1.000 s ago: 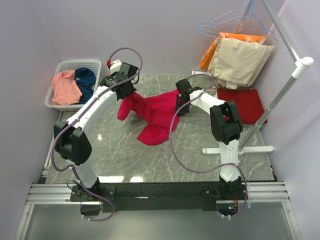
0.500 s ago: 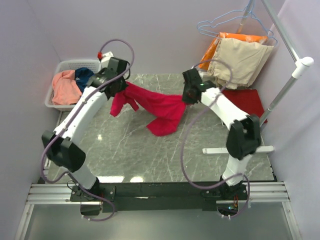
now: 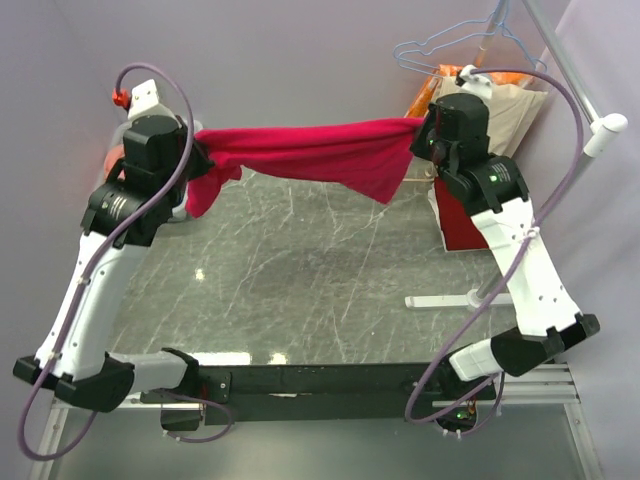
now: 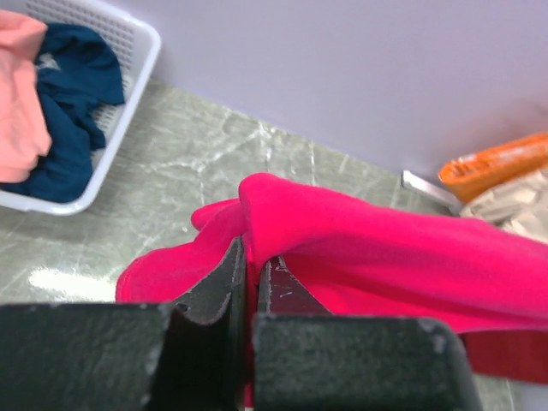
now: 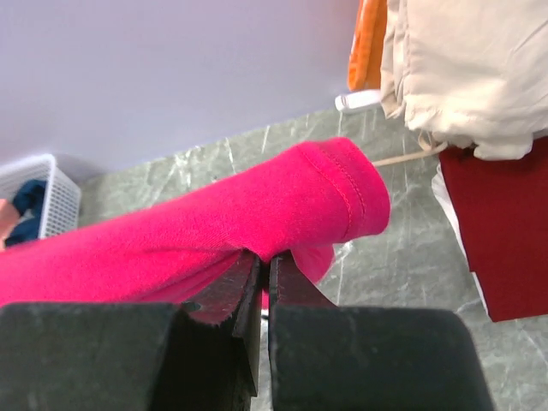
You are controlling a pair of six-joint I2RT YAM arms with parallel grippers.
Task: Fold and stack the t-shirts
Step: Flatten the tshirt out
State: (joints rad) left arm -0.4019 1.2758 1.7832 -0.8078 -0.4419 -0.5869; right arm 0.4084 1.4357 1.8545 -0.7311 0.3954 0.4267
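The crimson t-shirt's end (image 3: 205,190) is bunched up in the left gripper, so the robot should lower the t-shirt, and the left gripper should take hold of that end closer to the t-shirt's corner.
A bright crimson t-shirt (image 3: 310,150) hangs stretched in the air between my two grippers, well above the marble table (image 3: 300,290). My left gripper (image 3: 200,152) is shut on its left end, with cloth pinched between the jaws (image 4: 252,257) and bunched beyond them (image 4: 385,257). At its right end, my right gripper (image 3: 420,140) is shut near a hemmed edge (image 5: 267,261), where the cloth (image 5: 214,223) drapes over the fingertips. A darker red t-shirt (image 3: 470,230) lies flat at the table's right side (image 5: 505,231). A salmon-pink t-shirt (image 4: 17,94) and a dark teal-blue t-shirt (image 4: 68,128) lie in a white basket (image 4: 128,94).
Beige (image 5: 471,68) and orange (image 5: 370,43) garments hang on wire hangers at the back right. A white rack pole (image 3: 560,190) slants up there, and its foot (image 3: 450,298) rests on the table. The lilac back wall is close behind the stretched shirt.
Both arms rose and spread apart, lifting the crimson t-shirt off the table and pulling it taut. The right gripper shut on the shirt's end.
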